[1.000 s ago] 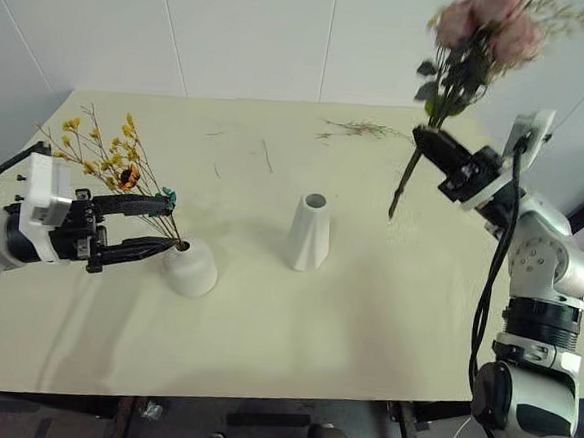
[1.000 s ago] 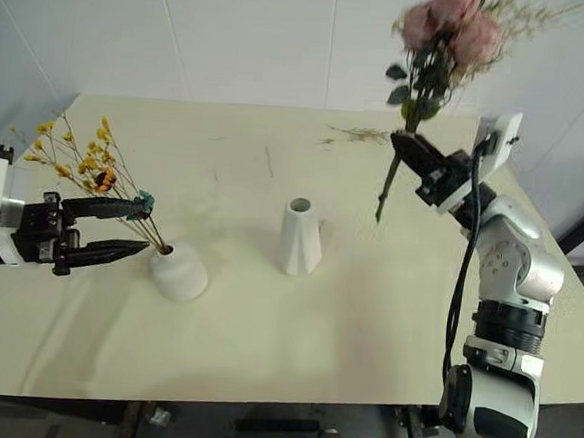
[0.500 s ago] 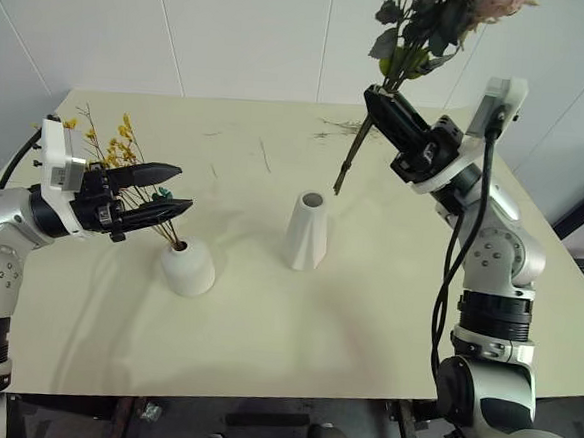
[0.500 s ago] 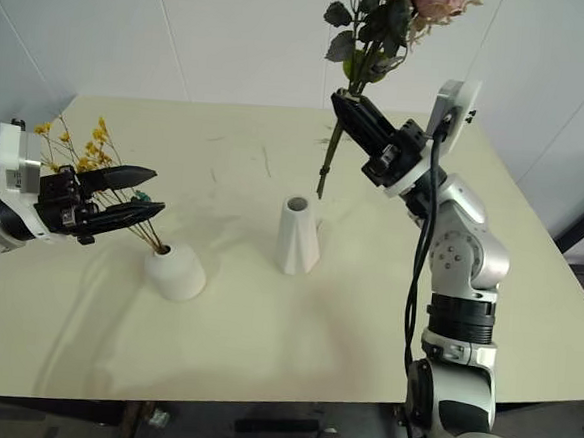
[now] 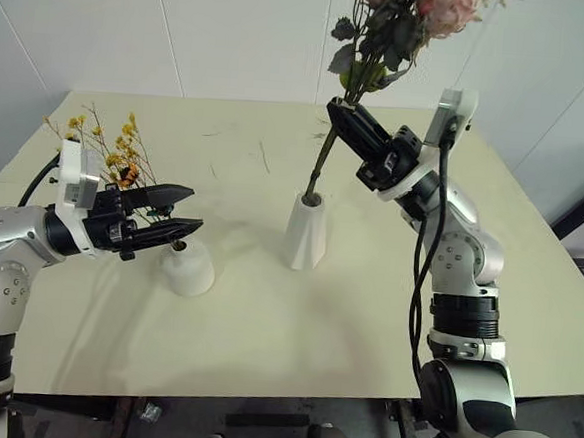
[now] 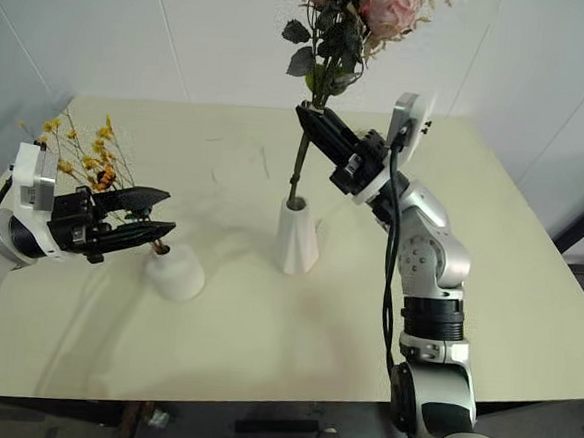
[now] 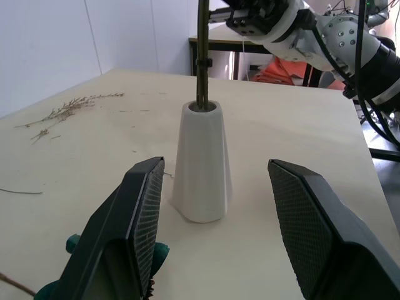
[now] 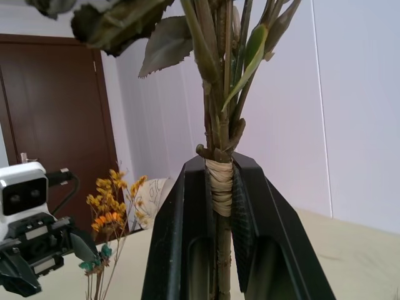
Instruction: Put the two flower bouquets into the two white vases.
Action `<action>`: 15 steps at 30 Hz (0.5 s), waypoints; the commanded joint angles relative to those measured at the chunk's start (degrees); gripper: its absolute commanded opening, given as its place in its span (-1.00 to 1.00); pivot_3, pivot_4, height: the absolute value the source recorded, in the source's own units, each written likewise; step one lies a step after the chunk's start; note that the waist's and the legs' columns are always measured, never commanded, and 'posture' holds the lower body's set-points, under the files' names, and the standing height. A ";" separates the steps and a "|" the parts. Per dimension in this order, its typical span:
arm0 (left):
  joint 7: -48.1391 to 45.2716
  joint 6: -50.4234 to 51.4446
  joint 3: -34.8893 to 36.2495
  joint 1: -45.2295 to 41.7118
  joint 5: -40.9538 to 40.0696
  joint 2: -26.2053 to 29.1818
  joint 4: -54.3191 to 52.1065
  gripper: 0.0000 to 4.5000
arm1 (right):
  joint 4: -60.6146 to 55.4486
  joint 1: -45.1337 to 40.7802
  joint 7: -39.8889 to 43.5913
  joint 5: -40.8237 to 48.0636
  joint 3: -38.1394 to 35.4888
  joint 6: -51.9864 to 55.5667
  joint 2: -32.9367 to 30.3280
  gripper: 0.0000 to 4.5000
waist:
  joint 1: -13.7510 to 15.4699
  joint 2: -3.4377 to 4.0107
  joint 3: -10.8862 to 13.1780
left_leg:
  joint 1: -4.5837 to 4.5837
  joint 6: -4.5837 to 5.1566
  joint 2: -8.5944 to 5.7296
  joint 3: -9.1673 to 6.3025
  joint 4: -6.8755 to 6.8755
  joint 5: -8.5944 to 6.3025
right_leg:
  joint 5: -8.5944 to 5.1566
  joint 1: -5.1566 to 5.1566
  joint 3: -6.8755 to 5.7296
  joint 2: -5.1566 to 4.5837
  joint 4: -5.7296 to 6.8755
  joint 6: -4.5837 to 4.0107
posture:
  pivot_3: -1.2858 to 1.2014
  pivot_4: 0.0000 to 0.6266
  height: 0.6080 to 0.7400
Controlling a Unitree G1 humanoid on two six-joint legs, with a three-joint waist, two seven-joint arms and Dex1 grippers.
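The rose bouquet's stems (image 5: 315, 187) are inside the opening of the cone vase, so I keep lowering them with my right gripper and let go close above the cone vase's rim (image 5: 311, 201).
The rose bouquet (image 5: 396, 26) is held upright, my right gripper (image 5: 338, 112) shut on its bound stems (image 8: 219, 181). The stems' lower end sits in the mouth of the tall cone vase (image 5: 306, 238), as the left wrist view also shows at the vase (image 7: 201, 169). The yellow-blossom bouquet (image 5: 111, 151) stands with its thin stems in the short dome vase (image 5: 190, 270). My left gripper (image 5: 194, 208) hovers open just over that vase, pointing toward the cone vase. Nothing is between its fingers (image 7: 140, 212); the teal accent lies beside one of them.
A loose dried sprig (image 7: 62, 112) lies far back on the cream table (image 5: 264, 327). White walls stand close behind the table's far edge. The front and right of the tabletop hold nothing else.
My right arm swung left with the rose bouquet and brought the stem end down into the cone vase's mouth. The left gripper stayed open beside the dome vase.
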 commanded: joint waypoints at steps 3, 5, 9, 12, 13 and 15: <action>0.58 -0.07 1.69 0.70 -0.95 0.06 -1.93 0.25 | 1.64 -0.58 1.36 -0.70 0.28 -3.21 0.19 -0.97 | -0.05 0.00 0.00 | 0.00 0.00 0.00 0.00 -0.01 0.00 | 0.00 0.00 0.00 0.00 -0.02 -0.01 | 0.03 -0.52 1.00; 0.89 -0.03 1.82 0.94 -1.10 0.01 -2.47 0.25 | 3.26 -0.09 1.95 -1.31 0.53 -3.74 0.06 -0.97 | -0.06 0.00 0.00 | 0.00 0.00 0.00 0.00 -0.01 0.00 | 0.00 0.00 0.00 0.00 -0.02 -0.01 | 0.03 -0.52 1.00; 1.10 0.05 2.43 1.71 -1.29 0.27 -3.15 0.25 | 4.58 0.45 3.05 -1.82 0.38 -4.49 -0.60 -0.97 | -0.03 0.00 0.00 | 0.01 0.00 0.00 0.00 -0.01 0.00 | 0.00 0.00 0.00 0.00 -0.01 -0.01 | 0.03 -0.52 1.00; 1.33 -0.02 2.74 2.36 -1.38 0.31 -3.60 0.25 | 4.69 0.81 3.91 -2.08 0.61 -3.95 -1.04 -0.97 | -0.05 0.00 0.00 | 0.00 0.00 0.00 0.00 -0.01 0.00 | 0.00 0.00 0.00 0.00 -0.01 -0.01 | 0.03 -0.52 1.00; 1.41 -0.06 2.80 2.49 -1.38 0.24 -3.69 0.25 | 4.74 1.01 4.12 -2.36 0.95 -3.70 -1.13 -0.97 | -0.05 0.00 0.00 | 0.00 0.00 0.00 0.00 -0.02 0.00 | 0.00 0.00 0.00 0.00 -0.02 -0.01 | 0.03 -0.52 1.00; 1.63 -0.02 2.82 2.68 -1.38 0.07 -4.02 0.25 | 4.56 1.63 4.85 -2.87 1.76 -3.73 -1.10 -0.97 | -0.01 0.00 0.00 | 0.00 0.00 0.00 0.00 -0.02 0.00 | -0.01 0.00 0.00 0.00 -0.03 -0.01 | 0.03 -0.52 1.00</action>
